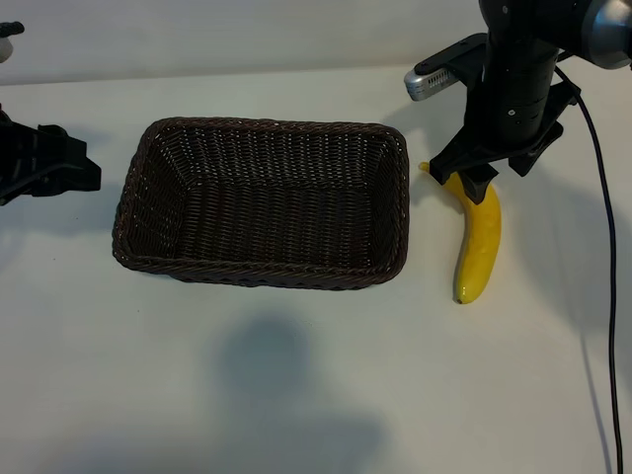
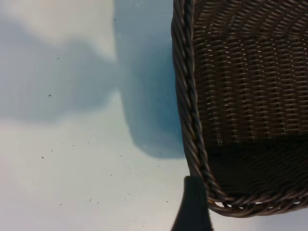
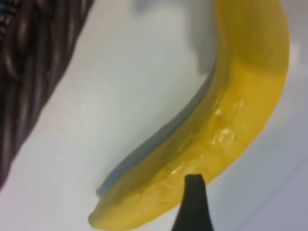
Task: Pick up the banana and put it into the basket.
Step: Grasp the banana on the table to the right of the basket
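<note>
My right gripper's finger is hanging over the banana's outer edge (image 3: 212, 173), so I should lift, move my right gripper toward the basket and put its fingers on both sides of the banana's middle (image 1: 484, 234).
The yellow banana (image 1: 478, 242) lies on the white table just right of the dark woven basket (image 1: 267, 130). It runs from its stem end near the basket's far right corner toward the front. My right gripper (image 1: 489, 173) hangs open low over the banana's stem half, and nothing is gripped. In the right wrist view the banana (image 3: 240, 110) rests on the table with one dark finger (image 3: 192, 204) in front of it. My left gripper (image 1: 49, 163) is parked open at the table's left edge, beside the basket's short side (image 2: 187, 96).
The right arm's black cable (image 1: 604, 247) hangs down along the table's right side. A grey camera housing (image 1: 434, 79) juts out from the right arm above the basket's far right corner. Bare white tabletop (image 1: 296, 395) stretches in front of the basket.
</note>
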Controlling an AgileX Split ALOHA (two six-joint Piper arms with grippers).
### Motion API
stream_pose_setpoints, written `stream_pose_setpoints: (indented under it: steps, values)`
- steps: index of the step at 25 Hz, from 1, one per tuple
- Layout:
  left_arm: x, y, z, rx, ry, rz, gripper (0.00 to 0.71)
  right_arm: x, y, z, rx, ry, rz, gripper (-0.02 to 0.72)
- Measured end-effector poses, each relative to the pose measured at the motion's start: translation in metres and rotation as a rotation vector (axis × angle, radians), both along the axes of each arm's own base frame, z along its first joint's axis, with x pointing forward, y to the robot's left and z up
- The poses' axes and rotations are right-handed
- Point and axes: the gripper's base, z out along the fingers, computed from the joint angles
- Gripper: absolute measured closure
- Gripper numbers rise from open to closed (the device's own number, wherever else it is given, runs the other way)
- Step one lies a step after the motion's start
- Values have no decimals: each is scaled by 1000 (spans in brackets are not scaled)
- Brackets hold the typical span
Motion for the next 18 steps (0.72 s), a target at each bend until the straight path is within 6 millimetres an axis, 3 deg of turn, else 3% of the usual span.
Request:
stream_pose_setpoints:
  steps: [7,18]
  values:
    - [1,0,0,1,-6,3,110,-1,-1,7,4,-13,-8,115]
    - [1,0,0,1,-7,3,110,-14,-6,59,57,-129,-23,115]
